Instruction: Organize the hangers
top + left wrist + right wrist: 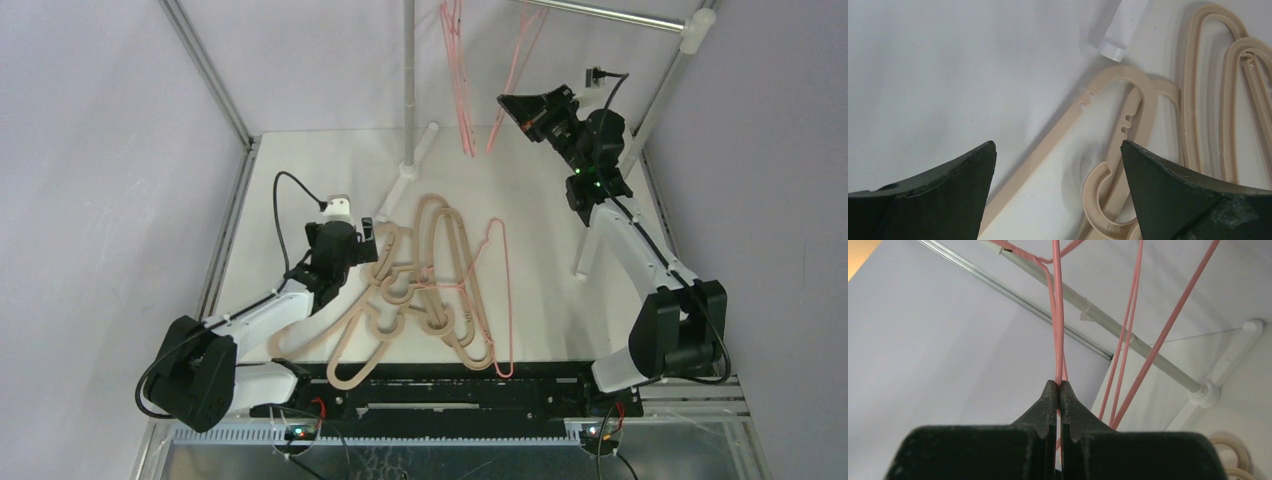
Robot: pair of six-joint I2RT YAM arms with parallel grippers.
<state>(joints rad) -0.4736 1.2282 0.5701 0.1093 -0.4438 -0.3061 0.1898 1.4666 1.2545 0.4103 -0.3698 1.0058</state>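
Note:
The robot's right gripper should continue toward the other hanging hangers [460, 85] and let go beside them, as an open gap [488, 70] lies between them and the held pink hanger.
Several beige hangers [432, 275] lie tangled in a pile on the white table, with one pink wire hanger [503, 300] lying at the pile's right side. More pink wire hangers [461, 85] hang from the rack. My left gripper [366, 238] is open and empty at the pile's left edge. In the left wrist view its jaws [1058, 147] stand wide apart over a beige hook [1096, 197] and a beige hanger arm [1048, 150]. My right gripper [505, 103] is raised and shut on a hanging pink wire hanger [1057, 315], with its tips [1058, 384] pinched on the wire.
The silver-white rack has an upright pole [409, 80], a top bar [600, 13] and white feet [418, 158] on the table. The upright pole also shows in the right wrist view [1108, 320]. A white pole end [1120, 30] lies just beyond the left gripper. Grey walls enclose the table.

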